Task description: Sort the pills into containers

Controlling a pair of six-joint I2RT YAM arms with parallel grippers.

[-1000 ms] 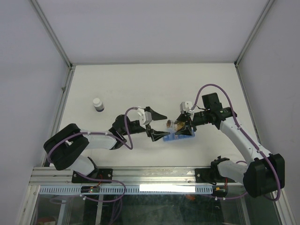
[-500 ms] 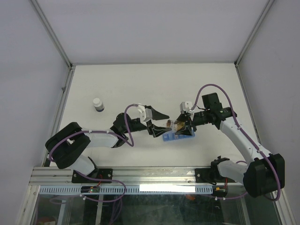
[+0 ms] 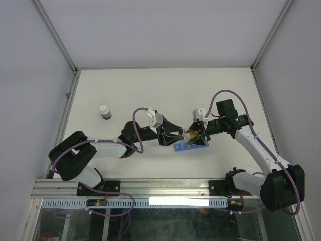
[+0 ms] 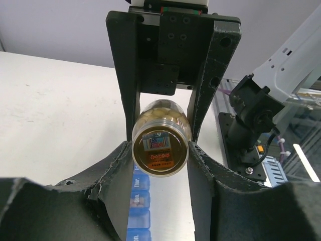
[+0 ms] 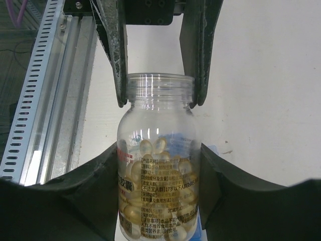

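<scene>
My left gripper should twist, let go and grip the lid's rim again before pulling it off, since the lid sits on the bottle's neck and shuts it.
A clear bottle of yellow softgel pills hangs level above the table, capped neck towards the left arm. My right gripper is shut on its body. My left gripper has closed onto the neck end, and its fingertips touch both sides. The bottle's round end fills the left wrist view, with the right gripper's fingers behind it. The blue pill-organiser strip, the containers, lies on the table just below. One of its compartments holds a few pills.
A small white cap on a dark base stands alone at the left of the white table. An aluminium rail runs along the near edge. Metal frame posts border both sides.
My left gripper has moved right to the bottle's neck and narrowed its jaws onto it. The right arm and the bottle have stayed still.
</scene>
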